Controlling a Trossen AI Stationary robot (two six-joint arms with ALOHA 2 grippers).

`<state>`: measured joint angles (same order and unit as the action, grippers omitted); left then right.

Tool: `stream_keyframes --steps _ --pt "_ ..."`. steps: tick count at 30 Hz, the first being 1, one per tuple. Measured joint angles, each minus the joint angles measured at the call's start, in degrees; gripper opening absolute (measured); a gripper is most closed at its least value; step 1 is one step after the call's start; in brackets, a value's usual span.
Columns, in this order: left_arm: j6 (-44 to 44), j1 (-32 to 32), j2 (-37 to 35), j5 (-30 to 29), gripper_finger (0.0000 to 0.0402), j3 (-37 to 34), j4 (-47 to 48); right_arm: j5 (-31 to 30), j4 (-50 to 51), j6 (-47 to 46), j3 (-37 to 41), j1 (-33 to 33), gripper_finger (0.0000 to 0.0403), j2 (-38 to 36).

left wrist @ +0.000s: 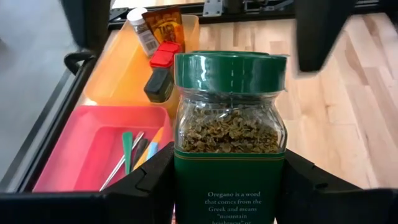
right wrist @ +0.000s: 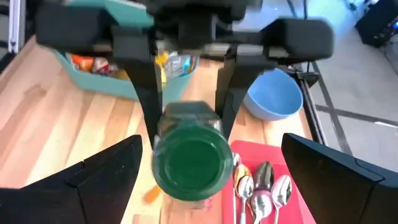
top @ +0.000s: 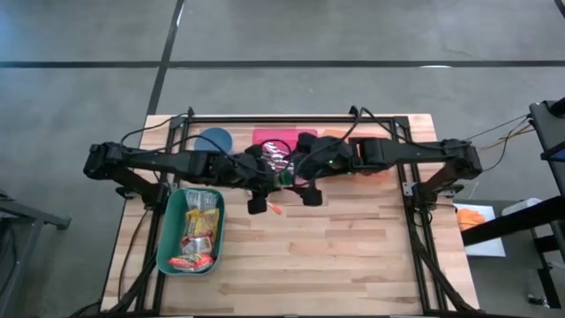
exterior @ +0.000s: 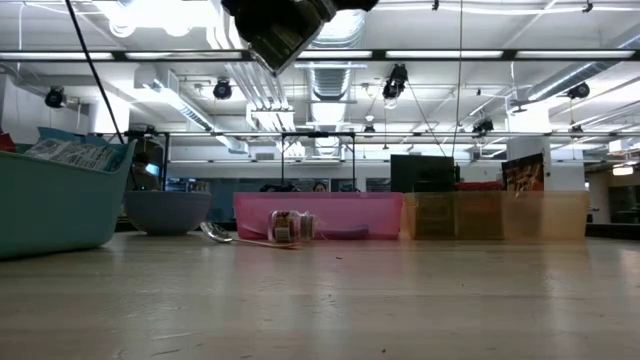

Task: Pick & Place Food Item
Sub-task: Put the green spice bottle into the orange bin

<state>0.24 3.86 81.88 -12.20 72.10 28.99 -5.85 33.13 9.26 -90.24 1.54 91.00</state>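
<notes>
The orange tray (exterior: 495, 215) lies on my right gripper's side, but my left gripper is holding the oregano jar. My right gripper should therefore take the green lid end (right wrist: 191, 160).
An oregano jar (left wrist: 229, 134) with a green lid (right wrist: 188, 163) hangs in the air over the middle of the table, with my left gripper (left wrist: 229, 186) shut on it. In the high view the jar (top: 286, 179) sits between the two arms. My right gripper (right wrist: 210, 152) faces the lid from the table's right. It is wide open, its fingers stand apart on either side, and it touches nothing. My left gripper pinches the jar's labelled lower body (left wrist: 186, 180) between its two fingers, one on each side. It comes from the table's left, slanting down. The jar is lifted clear of the table, its lid end pointing away from the gripper toward my right gripper.
A teal bin (top: 168, 231) of snack packets stands at the near left. Along the far edge are a blue bowl (top: 214, 140), a pink tray (left wrist: 74, 155) with cutlery and an orange tray (left wrist: 118, 68) with small bottles. A small jar (exterior: 290, 226) lies on the table by the pink tray.
</notes>
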Motion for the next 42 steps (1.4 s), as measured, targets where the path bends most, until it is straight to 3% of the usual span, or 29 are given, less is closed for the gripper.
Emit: stream_keyframes --steps 13,17,24,34,42 --pt "1.3 0.4 -0.1 1.3 0.0186 0.0 0.0 0.4 0.6 1.4 -0.9 -0.1 0.0374 2.7" --pt "1.3 0.3 -0.1 1.2 0.0186 0.0 -0.3 0.5 0.7 1.3 -0.9 0.0 0.0328 2.6" --pt "2.3 0.3 -0.1 0.7 0.0186 -0.1 -0.4 0.8 1.1 1.9 -1.0 0.0 0.0199 2.8" --pt "0.8 0.3 -0.1 1.1 0.0189 -0.1 -0.4 0.8 1.2 1.7 -1.2 0.0 0.0196 2.6" --pt "-2.1 0.3 -0.4 0.8 0.0376 0.0 1.5 -2.2 4.3 -0.4 -1.3 -0.3 0.0196 0.9"
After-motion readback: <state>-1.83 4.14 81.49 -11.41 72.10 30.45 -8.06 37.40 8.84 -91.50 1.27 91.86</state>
